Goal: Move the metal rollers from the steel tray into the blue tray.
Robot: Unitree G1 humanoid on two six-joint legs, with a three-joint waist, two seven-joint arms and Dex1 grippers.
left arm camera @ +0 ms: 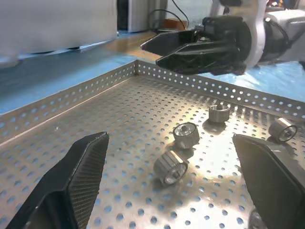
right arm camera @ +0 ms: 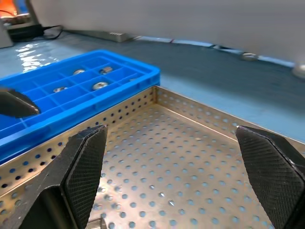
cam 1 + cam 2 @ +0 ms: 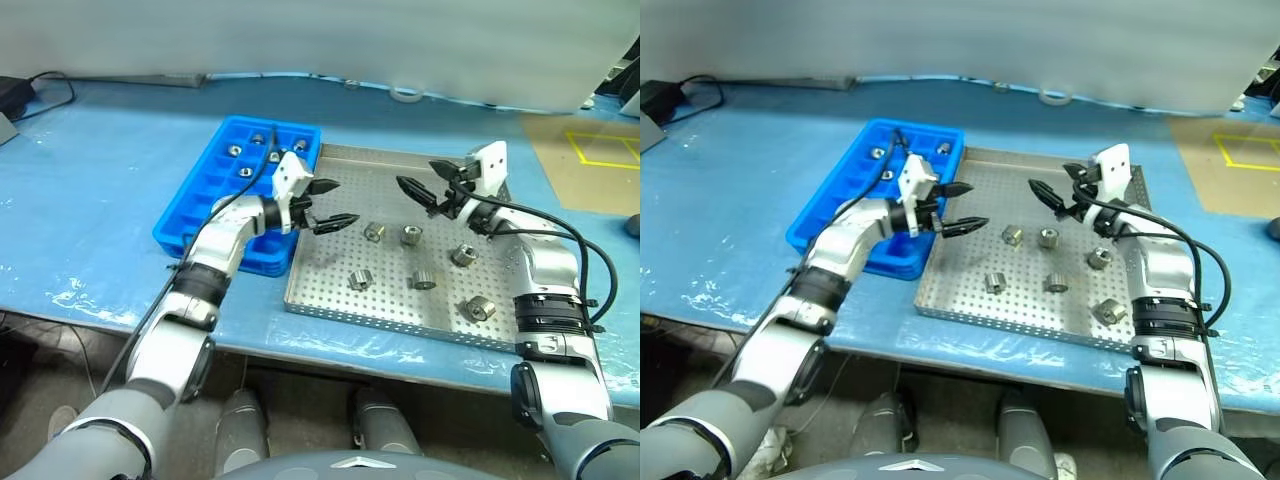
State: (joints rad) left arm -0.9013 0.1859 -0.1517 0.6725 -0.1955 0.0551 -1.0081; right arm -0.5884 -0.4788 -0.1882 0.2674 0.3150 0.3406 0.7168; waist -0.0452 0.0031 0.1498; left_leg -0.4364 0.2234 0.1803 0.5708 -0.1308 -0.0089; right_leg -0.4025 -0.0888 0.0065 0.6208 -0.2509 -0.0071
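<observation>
The nearest roller lies apart from its neighbours and lines up with the open fingers of my left gripper. I should therefore keep reaching until the fingers are on either side of the roller.
Several metal rollers lie loose on the perforated floor of the steel tray, most of them in its middle and right part. To the tray's left, touching it, sits the blue tray, with several rollers in its far compartments. My left gripper hangs open and empty over the steel tray's left part, pointing right. Facing it over the tray's far middle is my right gripper, also open and empty. In the left wrist view the nearest roller lies just past my fingers.
Everything rests on a table under a blue cover. A brown sheet with yellow tape lies at the far right. Black cables run along the far left, and a tape ring sits at the back.
</observation>
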